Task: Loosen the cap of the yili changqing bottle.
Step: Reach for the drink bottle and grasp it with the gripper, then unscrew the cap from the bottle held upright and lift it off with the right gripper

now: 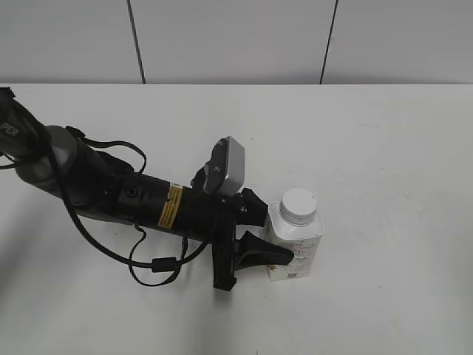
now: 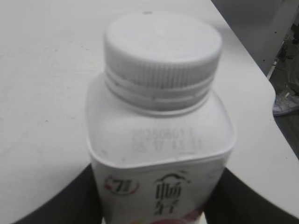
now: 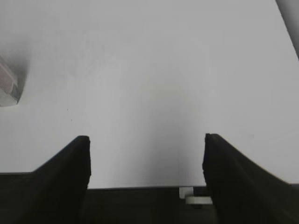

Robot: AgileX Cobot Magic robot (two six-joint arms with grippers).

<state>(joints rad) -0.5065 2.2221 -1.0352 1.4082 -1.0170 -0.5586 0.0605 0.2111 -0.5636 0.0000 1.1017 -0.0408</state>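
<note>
The bottle's body [image 1: 294,253] is clamped in my left gripper below the cap, so that gripper should keep still while my right gripper grips the ribbed cap [image 1: 298,205] from above and twists.
The yili changqing bottle [image 1: 301,235] stands upright on the white table, a small white squarish bottle with pink-red printing. Its white ribbed cap [image 1: 298,205] sits on the neck. In the left wrist view the cap [image 2: 161,51] and bottle [image 2: 159,135] fill the frame, with a dark date code on the shoulder. My left gripper [image 1: 279,235] reaches in from the left, and its two black fingers press on both sides of the bottle's body [image 2: 156,198]. My right gripper [image 3: 145,154] is open and empty over bare table. It is out of the exterior view.
The white table [image 1: 384,148] runs back to a grey panelled wall. The left arm's body and cables [image 1: 111,192] lie across the left half. A white-pink object [image 3: 7,88] shows at the right wrist view's left edge. The table edge [image 2: 268,88] is at the right of the left wrist view.
</note>
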